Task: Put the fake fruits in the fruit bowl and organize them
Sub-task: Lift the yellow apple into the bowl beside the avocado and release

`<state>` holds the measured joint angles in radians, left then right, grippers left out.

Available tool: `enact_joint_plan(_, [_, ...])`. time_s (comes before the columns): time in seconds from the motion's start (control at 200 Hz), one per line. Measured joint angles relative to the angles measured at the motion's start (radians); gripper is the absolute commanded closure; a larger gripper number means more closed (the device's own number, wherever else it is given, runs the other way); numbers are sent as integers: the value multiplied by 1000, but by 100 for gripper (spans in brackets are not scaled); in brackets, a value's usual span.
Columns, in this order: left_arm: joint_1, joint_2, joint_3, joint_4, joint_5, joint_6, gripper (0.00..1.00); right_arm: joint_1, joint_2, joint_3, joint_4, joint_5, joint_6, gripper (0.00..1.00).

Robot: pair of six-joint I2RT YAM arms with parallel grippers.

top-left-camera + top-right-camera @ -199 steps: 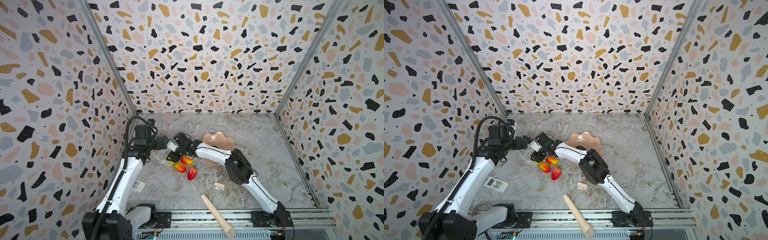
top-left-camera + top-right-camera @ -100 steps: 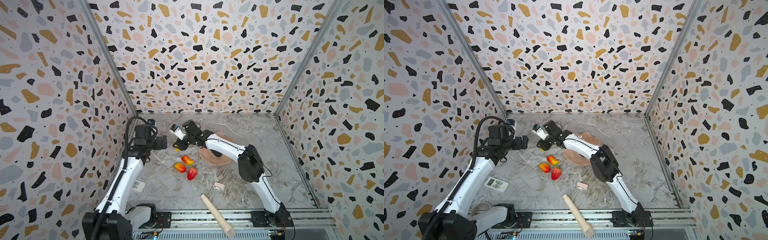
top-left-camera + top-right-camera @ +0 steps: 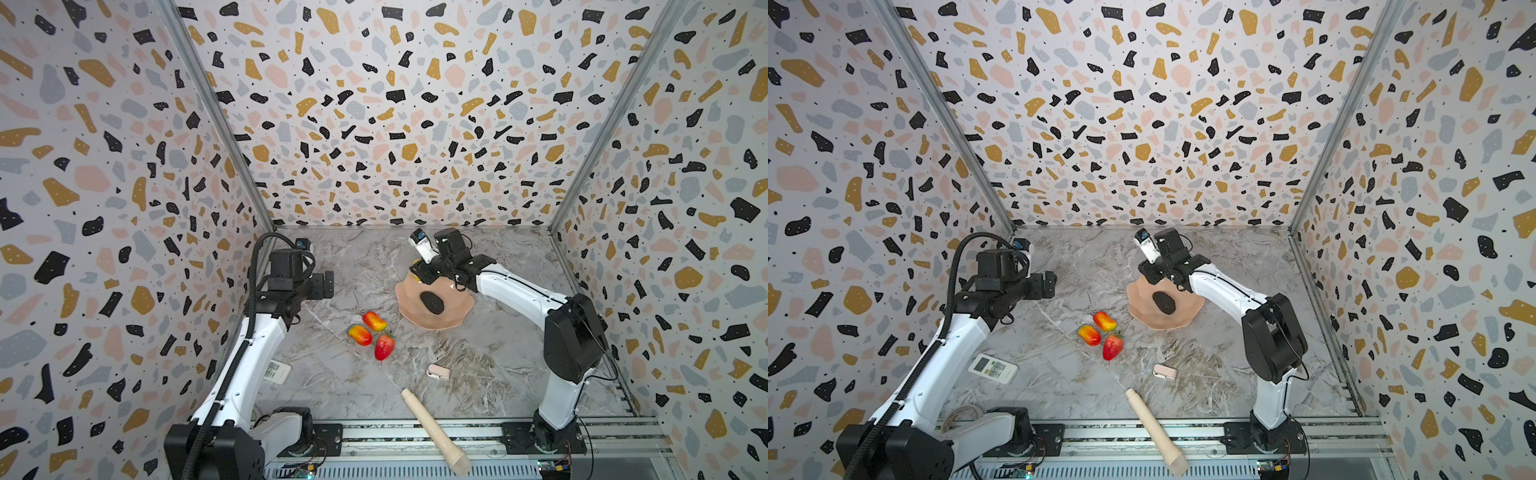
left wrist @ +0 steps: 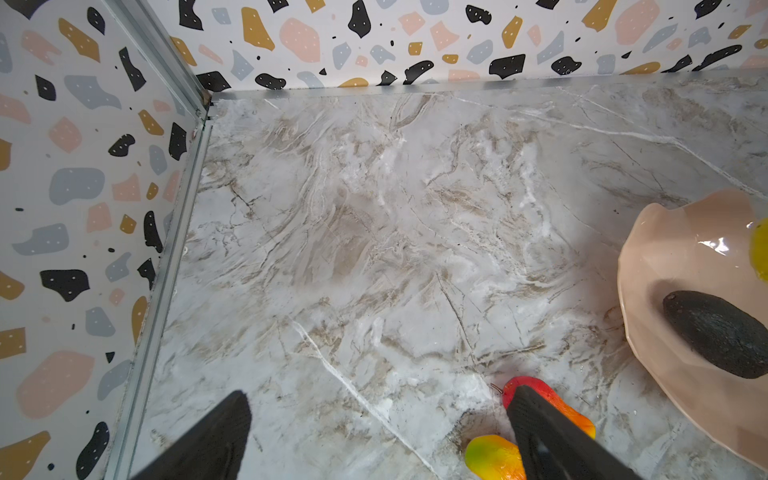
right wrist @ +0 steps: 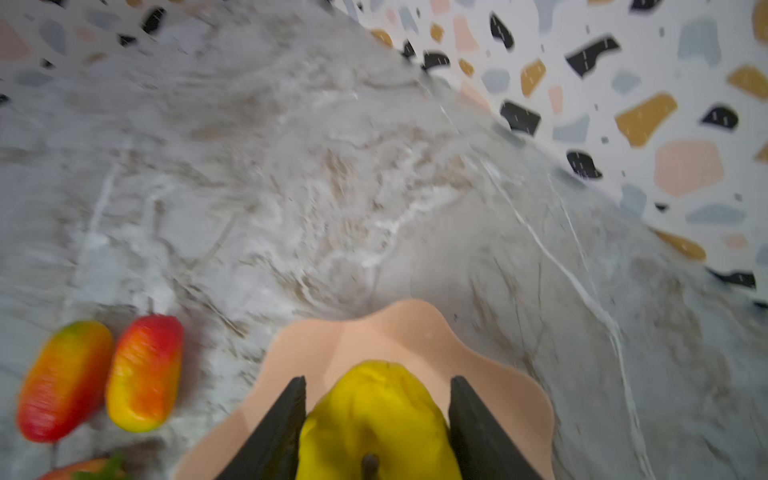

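Observation:
My right gripper should keep moving inward and let go there, as the yellow fruit (image 3: pixel 416 270) is clear above the bowl's rim and there is open space beside the black fruit (image 3: pixel 454 299).
The peach-pink fruit bowl (image 3: pixel 455 318) stands mid-table with the black oval fruit (image 3: pixel 432 302) lying in it. My right gripper (image 5: pixel 376 399) is shut on the yellow lumpy fruit (image 5: pixel 374 419), stem toward the camera, and hovers over the bowl's far-left rim (image 5: pixel 490 374). Two red-orange-yellow ovals (image 3: pixel 374 321) (image 3: pixel 360 334) and the strawberry (image 3: pixel 384 346) lie together on the table left of the bowl. My left gripper (image 4: pixel 378 415) hangs open and empty above the table to the left of the fruits, one finger (image 4: pixel 548 436) partly covering an oval (image 4: pixel 494 457).
A pale pink clip (image 3: pixel 438 371) lies in front of the bowl and a long wooden rod (image 3: pixel 434 432) lies near the front rail. A white remote (image 3: pixel 993 368) rests by the left arm. Terrazzo walls close three sides.
My right gripper has lifted the yellow fruit out of the cluster and carried it back and to the right, to over the bowl's rim. The left arm has stayed put.

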<state>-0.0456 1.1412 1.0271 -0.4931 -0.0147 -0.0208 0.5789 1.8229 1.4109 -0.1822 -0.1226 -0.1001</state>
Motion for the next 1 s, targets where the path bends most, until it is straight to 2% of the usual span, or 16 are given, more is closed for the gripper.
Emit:
enact_joint_plan(0.185, [0, 11, 0, 0, 10, 0, 0, -95, -5, -128, 6, 21, -10, 64])
enact_joint_plan(0.426, [0, 17, 0, 0, 18, 0, 0, -108, -5, -169, 64, 23, -17, 63])
enact_joint_plan(0.671, [0, 17, 0, 0, 25, 0, 0, -109, 11, -164, 107, 22, -19, 35])
enact_joint_plan(1.001, [0, 17, 0, 0, 33, 0, 0, -104, 44, -117, 84, 26, -44, 13])
